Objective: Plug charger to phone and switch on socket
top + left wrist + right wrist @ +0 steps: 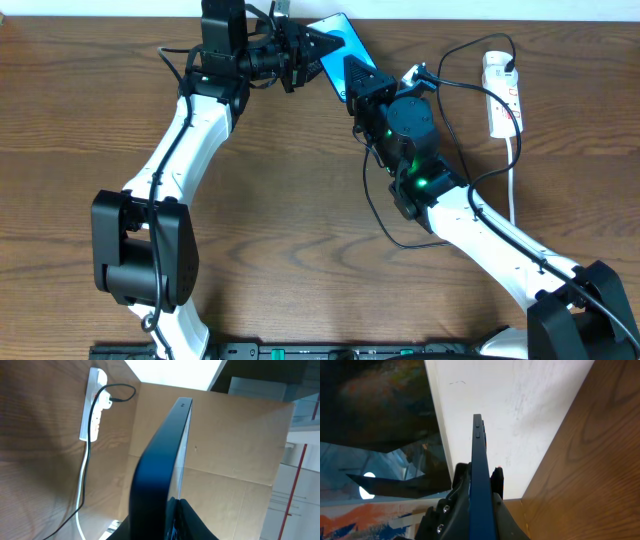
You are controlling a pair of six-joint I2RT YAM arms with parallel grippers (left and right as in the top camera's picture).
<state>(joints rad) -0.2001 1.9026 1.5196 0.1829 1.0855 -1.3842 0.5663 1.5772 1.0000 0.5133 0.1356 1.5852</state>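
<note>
The phone's near end (345, 80) is between my right gripper's closed fingers, so my right gripper should open and take the charger's cable (367, 166) while my left gripper keeps hold of the phone.
The phone (345, 38), with its blue screen, is lifted at the table's far edge and held on edge between both grippers. My left gripper (318, 48) is shut on its left side and my right gripper (352, 72) on its near end. It shows edge-on in the left wrist view (165, 445) between the jaws (172, 520), and in the right wrist view (478, 445) between the jaws (481, 495). The white socket (503, 95) lies at the far right, also seen from the left wrist (94, 405). The charger's black cable (462, 86) runs from it towards my right arm; I cannot make out its tip.
The socket's white cord (514, 180) runs down the right side of the table. Black cable loops (385, 225) lie under and beside my right arm. A cardboard panel (235, 450) stands beyond the table's right edge.
</note>
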